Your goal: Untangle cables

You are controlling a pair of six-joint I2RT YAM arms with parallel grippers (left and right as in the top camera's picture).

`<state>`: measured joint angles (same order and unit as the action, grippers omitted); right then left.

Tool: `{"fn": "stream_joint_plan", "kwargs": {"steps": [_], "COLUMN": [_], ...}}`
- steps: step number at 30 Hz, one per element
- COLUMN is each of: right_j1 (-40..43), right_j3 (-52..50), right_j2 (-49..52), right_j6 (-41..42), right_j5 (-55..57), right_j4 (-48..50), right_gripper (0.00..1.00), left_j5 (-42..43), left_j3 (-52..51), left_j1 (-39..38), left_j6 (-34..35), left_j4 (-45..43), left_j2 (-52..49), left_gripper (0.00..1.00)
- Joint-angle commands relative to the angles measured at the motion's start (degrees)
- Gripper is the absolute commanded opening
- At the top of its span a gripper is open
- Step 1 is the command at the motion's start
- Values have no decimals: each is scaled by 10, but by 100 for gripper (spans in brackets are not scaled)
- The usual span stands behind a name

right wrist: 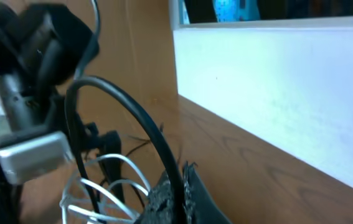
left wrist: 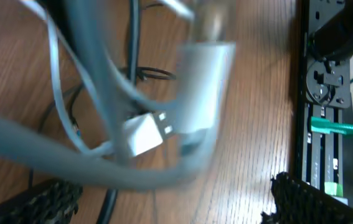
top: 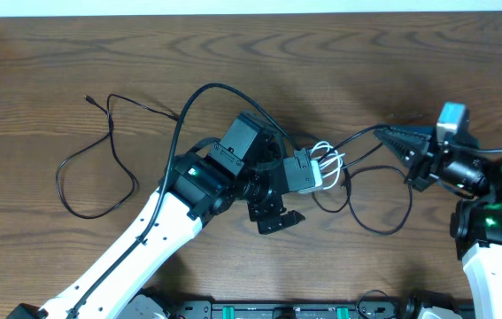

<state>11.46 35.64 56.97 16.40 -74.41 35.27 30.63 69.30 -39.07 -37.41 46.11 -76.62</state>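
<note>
I should keep my right gripper shut and use it to hold the black cable still (top: 357,136) while my left gripper works the white coil (top: 328,167), because the coil hangs around the black cable.
A long thin black cable (top: 206,89) loops over the left and middle of the wooden table. A small coil of white cable (top: 326,159) with a white USB plug (left wrist: 145,134) sits tangled with it at the centre. The coil is blurred and close in the left wrist view. My left gripper (top: 273,182) is beside the coil, and its fingers (left wrist: 170,199) are spread wide with nothing clamped. My right gripper (top: 401,142) is shut on the black cable (right wrist: 132,112), which runs between its fingers (right wrist: 179,186). The white coil (right wrist: 101,180) lies just beyond.
A black equipment rail (top: 277,310) runs along the table's front edge. It also shows in the left wrist view (left wrist: 325,93), with a green part (left wrist: 338,127) on it. A white wall (right wrist: 276,81) borders the table's far side. More black cable loops (top: 374,208) lie between the grippers.
</note>
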Motion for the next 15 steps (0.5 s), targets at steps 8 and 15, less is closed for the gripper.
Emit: {"fn": "stream_joint_plan", "kwargs": {"steps": [8,15], "right_j1": [6,6], "right_j3": [7,7], "right_j2": [0,0], "right_j6": [121,54], "right_j5": [-10,-5], "right_j4": [25,-56], "right_gripper": [1,1], "left_j5": [-3,12], "left_j3": [14,14], "left_j1": [0,0], "left_j6": [2,2], "left_j4": [2,-10], "left_j2": [1,1], "left_gripper": [98,98]}}
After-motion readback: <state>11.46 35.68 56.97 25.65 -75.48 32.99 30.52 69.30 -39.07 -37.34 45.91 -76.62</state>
